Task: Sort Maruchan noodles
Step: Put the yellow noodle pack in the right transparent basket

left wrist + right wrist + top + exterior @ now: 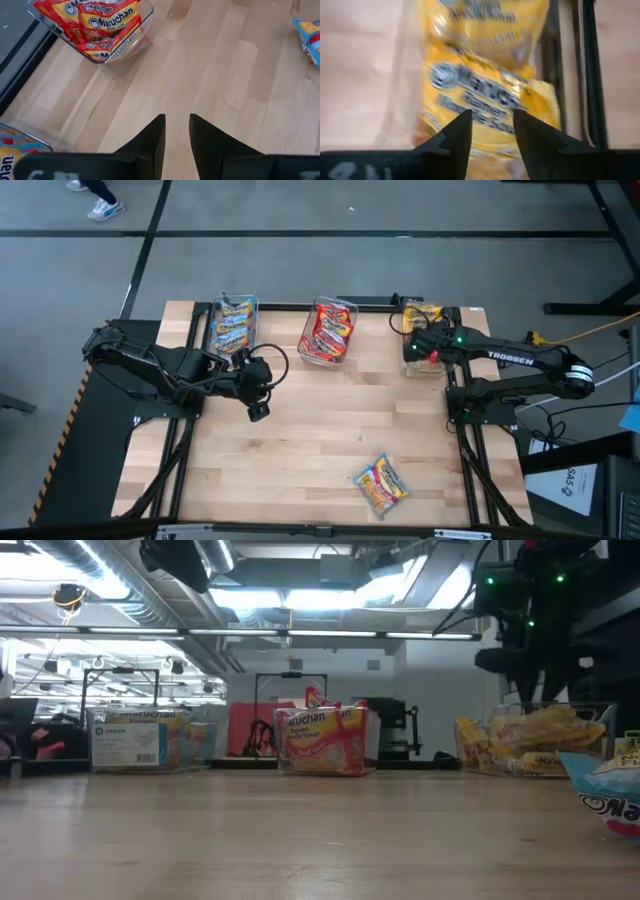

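Observation:
The near yellow packet point(487, 95) is crooked in the yellow bin, so next my right gripper picks it up and puts it down toward the yellow bin's far end point(422, 310).
Three clear bins stand along the table's far edge. The left one point(232, 325) holds blue Maruchan packets, the middle one point(328, 330) red packets point(102, 22), the right one point(422, 320) yellow packets point(485, 85). One blue packet point(382, 485) lies flat on the table near its near edge and also shows in the low view point(610, 790). My right gripper point(492, 122) hangs open over the yellow bin, above the packets and holding nothing. My left gripper point(176, 127) is open and empty over bare wood point(258, 410), just near of the blue bin.
A black frame rail point(300, 305) runs behind the bins along the far edge. The middle of the table point(340, 410) is open wood between the bins and the lone packet. A person's shoes point(100, 205) show on the floor beyond the table.

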`<act>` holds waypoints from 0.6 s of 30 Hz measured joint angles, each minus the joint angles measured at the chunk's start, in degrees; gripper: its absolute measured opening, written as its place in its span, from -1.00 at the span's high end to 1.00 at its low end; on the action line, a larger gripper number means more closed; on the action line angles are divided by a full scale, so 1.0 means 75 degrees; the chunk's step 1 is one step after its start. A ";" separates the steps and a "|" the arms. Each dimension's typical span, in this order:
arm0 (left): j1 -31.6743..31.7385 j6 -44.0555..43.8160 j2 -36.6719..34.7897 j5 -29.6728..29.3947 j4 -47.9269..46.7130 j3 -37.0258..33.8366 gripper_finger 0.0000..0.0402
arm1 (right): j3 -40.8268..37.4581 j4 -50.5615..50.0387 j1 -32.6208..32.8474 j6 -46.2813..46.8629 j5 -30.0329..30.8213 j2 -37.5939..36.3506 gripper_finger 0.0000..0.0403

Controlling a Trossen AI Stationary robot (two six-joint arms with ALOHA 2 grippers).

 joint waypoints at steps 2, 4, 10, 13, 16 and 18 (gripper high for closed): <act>0.0001 0.0000 0.0000 -0.0003 0.0000 0.0000 0.60 | 0.0144 0.0170 0.0000 -0.0002 0.0181 0.0000 0.21; 0.0002 0.0000 -0.0002 -0.0003 0.0000 0.0000 0.60 | 0.0331 0.0205 0.0000 -0.0023 0.0186 0.0000 0.18; 0.0002 0.0003 -0.0003 -0.0061 0.0000 0.0000 0.60 | 0.0613 0.0472 -0.0012 -0.0255 0.0429 -0.0003 0.19; 0.0001 0.0015 0.0000 -0.0067 0.0000 0.0000 0.60 | 0.0613 0.0549 -0.0249 -0.0304 0.0270 0.0005 0.23; 0.0000 0.0058 -0.0001 -0.0068 0.0000 0.0000 0.60 | 0.0565 0.0468 -0.0633 -0.0423 -0.0233 0.0146 0.27; -0.0001 0.0058 0.0000 -0.0070 0.0000 0.0000 0.60 | 0.0549 0.0425 -0.0886 -0.0450 -0.0515 0.0232 0.30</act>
